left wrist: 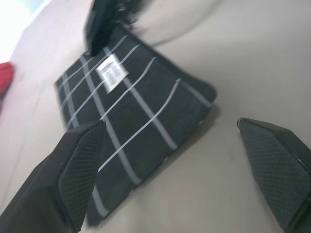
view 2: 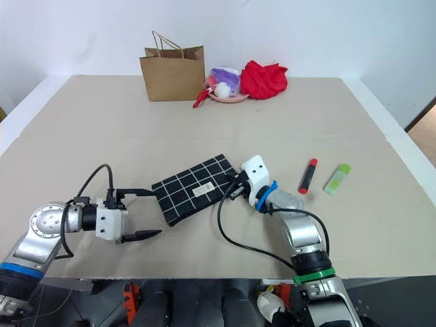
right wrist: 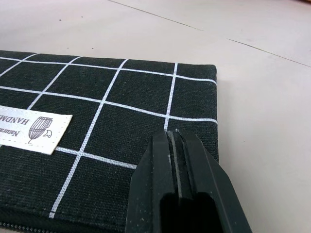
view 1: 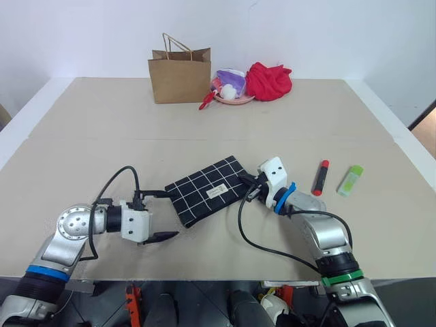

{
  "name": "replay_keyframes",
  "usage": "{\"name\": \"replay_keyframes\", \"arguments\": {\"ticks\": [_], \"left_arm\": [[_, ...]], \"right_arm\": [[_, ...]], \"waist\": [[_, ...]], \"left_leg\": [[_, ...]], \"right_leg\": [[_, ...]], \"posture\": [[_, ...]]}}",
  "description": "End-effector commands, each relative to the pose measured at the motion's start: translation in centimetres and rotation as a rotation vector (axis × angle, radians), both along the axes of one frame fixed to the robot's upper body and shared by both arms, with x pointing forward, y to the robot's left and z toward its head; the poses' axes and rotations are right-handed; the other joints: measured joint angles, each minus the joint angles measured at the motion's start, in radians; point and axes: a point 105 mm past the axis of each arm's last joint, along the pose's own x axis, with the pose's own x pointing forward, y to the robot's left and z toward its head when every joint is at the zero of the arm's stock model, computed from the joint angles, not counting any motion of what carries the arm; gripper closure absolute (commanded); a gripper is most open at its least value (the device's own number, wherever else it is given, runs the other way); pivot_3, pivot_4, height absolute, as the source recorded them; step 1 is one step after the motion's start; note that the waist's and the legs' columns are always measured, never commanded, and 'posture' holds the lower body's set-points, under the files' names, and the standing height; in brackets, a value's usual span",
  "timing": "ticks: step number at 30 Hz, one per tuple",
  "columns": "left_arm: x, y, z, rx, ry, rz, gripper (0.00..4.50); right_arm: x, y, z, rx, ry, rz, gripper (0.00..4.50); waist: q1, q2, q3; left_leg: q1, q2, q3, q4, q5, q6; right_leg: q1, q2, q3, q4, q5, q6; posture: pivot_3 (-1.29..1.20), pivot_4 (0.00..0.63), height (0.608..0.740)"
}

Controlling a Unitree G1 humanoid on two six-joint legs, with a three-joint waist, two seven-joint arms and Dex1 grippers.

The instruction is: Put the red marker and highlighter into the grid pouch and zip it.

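I expect the pouch to tilt as one flat panel when I lift its end, since the grid pouch's near corner stands out straight above its shadow.
The grid pouch lies flat on the table in front of me, black with white lines and a small white label. My left gripper is open, its two fingers either side of the pouch's left end without touching it. My right gripper is shut, its tips low over the pouch's right corner near the zip edge. Whether it pinches anything is hidden. The red marker and the light-green highlighter lie side by side on the table to the right of my right gripper.
At the table's far edge stand a brown paper bag, a pink bowl of small items and a red cloth bundle. Bare tabletop stretches between them and the pouch.
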Motion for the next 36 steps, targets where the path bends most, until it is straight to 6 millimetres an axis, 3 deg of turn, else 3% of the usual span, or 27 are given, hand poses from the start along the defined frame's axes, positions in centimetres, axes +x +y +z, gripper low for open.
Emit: {"name": "replay_keyframes", "arguments": {"ticks": [1,10,17,21,28,36], "left_arm": [[0.4,-1.0,0.2,-0.007,-0.035,-0.010,0.00],[1.9,-2.5,-0.7,0.049,-0.086,0.034,0.00],[1.8,-3.8,-0.7,0.030,-0.111,0.020,0.00],[1.8,-4.6,-0.5,0.025,-0.133,-0.001,1.19],[2.3,-4.7,-0.5,0.053,-0.178,-0.013,4.46],[3.7,-4.1,1.1,-0.025,-0.183,0.041,4.48]], "right_arm": [[-0.2,-0.5,0.0,-0.004,0.001,-0.020,4.45],[-0.3,-0.5,0.3,0.002,-0.007,-0.031,4.45],[-0.3,-0.4,0.3,0.004,-0.007,-0.031,4.45],[-0.2,-0.3,0.4,0.001,-0.009,-0.028,4.50],[-0.2,-0.4,0.4,0.001,-0.008,-0.032,4.50],[-0.3,-0.5,0.8,0.008,-0.023,-0.038,4.50]], "waist": [[0.000,0.000,0.000],[0.001,0.001,-0.001],[0.002,0.002,-0.001],[0.002,0.002,-0.001],[0.002,0.003,-0.002],[0.002,0.003,-0.002]], "left_leg": [[0.000,0.000,0.000,0.000,0.000,0.000],[0.000,0.000,0.000,0.000,0.000,0.000],[0.001,0.000,0.000,0.001,0.001,0.001],[0.001,0.000,0.000,0.002,0.001,0.001],[0.001,0.000,0.000,0.001,0.001,0.001],[0.001,0.000,0.000,0.002,0.001,0.001]], "right_leg": [[0.000,0.000,0.000,0.000,0.000,0.000],[0.001,0.000,0.000,0.000,0.000,0.001],[0.002,0.000,0.000,0.000,0.001,0.001],[0.002,0.000,0.000,0.000,0.001,0.001],[0.002,0.000,0.000,0.000,0.001,0.001],[0.002,0.000,0.000,0.000,0.002,0.002]], "posture": [[0.00,0.150,0.740],[0.00,0.150,0.740],[0.00,0.150,0.740],[0.00,0.150,0.740],[0.00,0.150,0.740],[0.00,0.150,0.740]]}}
